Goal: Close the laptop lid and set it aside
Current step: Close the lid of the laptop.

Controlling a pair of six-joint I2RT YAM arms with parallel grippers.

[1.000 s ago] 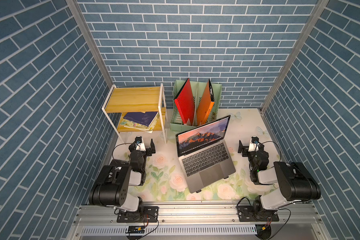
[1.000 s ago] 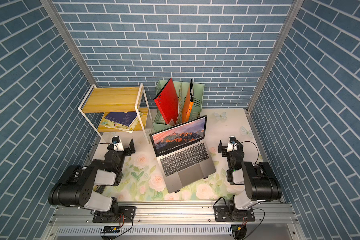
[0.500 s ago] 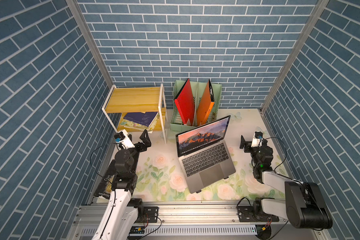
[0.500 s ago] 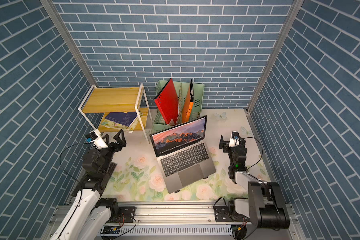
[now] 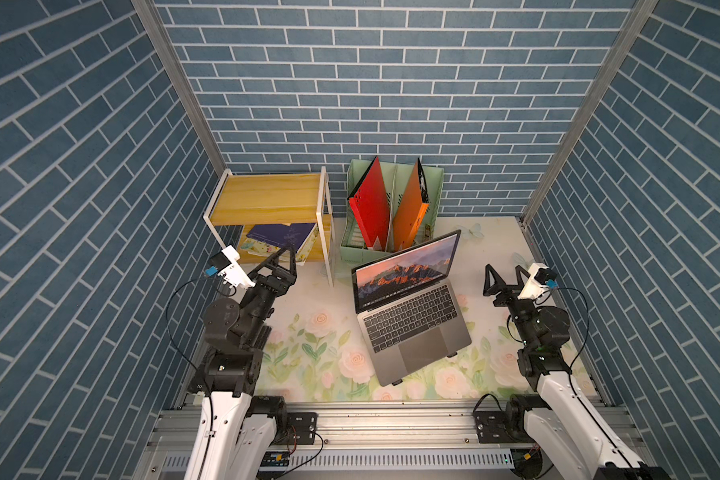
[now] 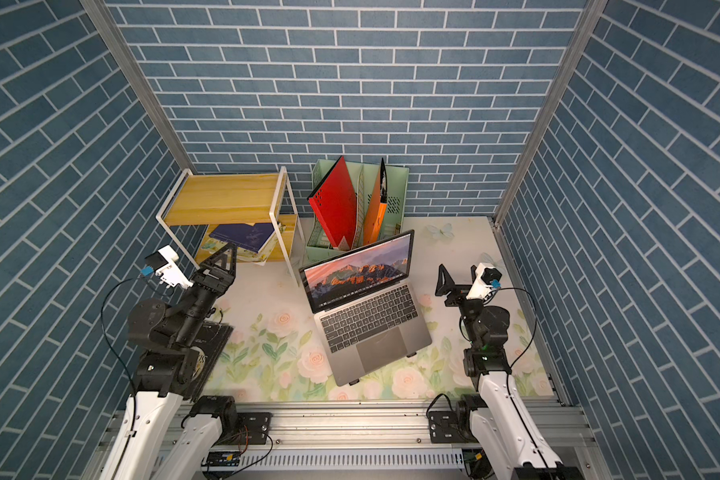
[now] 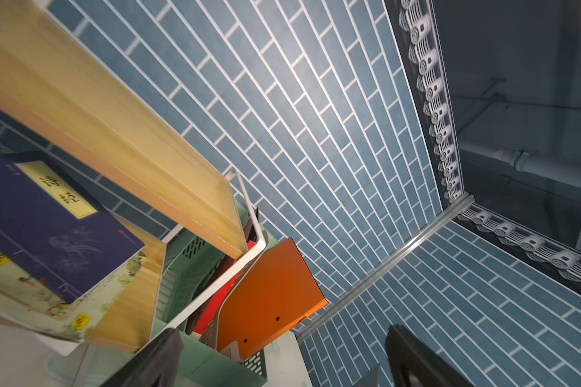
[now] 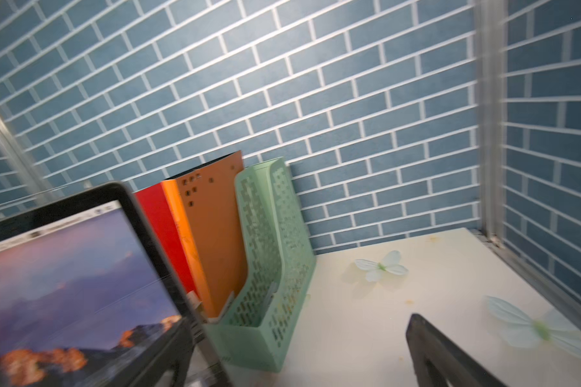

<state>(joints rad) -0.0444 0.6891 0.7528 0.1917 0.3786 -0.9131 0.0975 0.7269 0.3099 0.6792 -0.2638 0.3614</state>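
Observation:
The lid (image 5: 405,272) is standing open near the file holder and a long way from my left gripper, so my right gripper should reach behind the lid and press it down.
The grey laptop (image 5: 416,328) (image 6: 375,328) sits open in the middle of the flowered table, raised at an angle. Its lid (image 5: 406,268) (image 6: 356,272) (image 8: 64,268) stands up and shows the orange mountain picture. My left gripper (image 5: 281,259) (image 6: 223,257) (image 7: 282,330) hangs open to the left of the laptop, close to the shelf and pointing at the back wall. On the laptop's right, my right gripper (image 5: 503,272) (image 6: 457,272) (image 8: 297,326) is open beside the lid's edge without touching it. Neither gripper holds anything.
A white-framed wooden shelf (image 5: 267,199) at the back left holds books (image 5: 279,237) underneath. A green file holder (image 5: 433,195) with red and orange folders stands behind the lid. A dark book (image 6: 213,345) lies under my left arm. Brick walls close in three sides.
Both arms have unfolded from their low resting pose and reached forward and up beside the laptop. Both grippers stayed open. The laptop has not moved.

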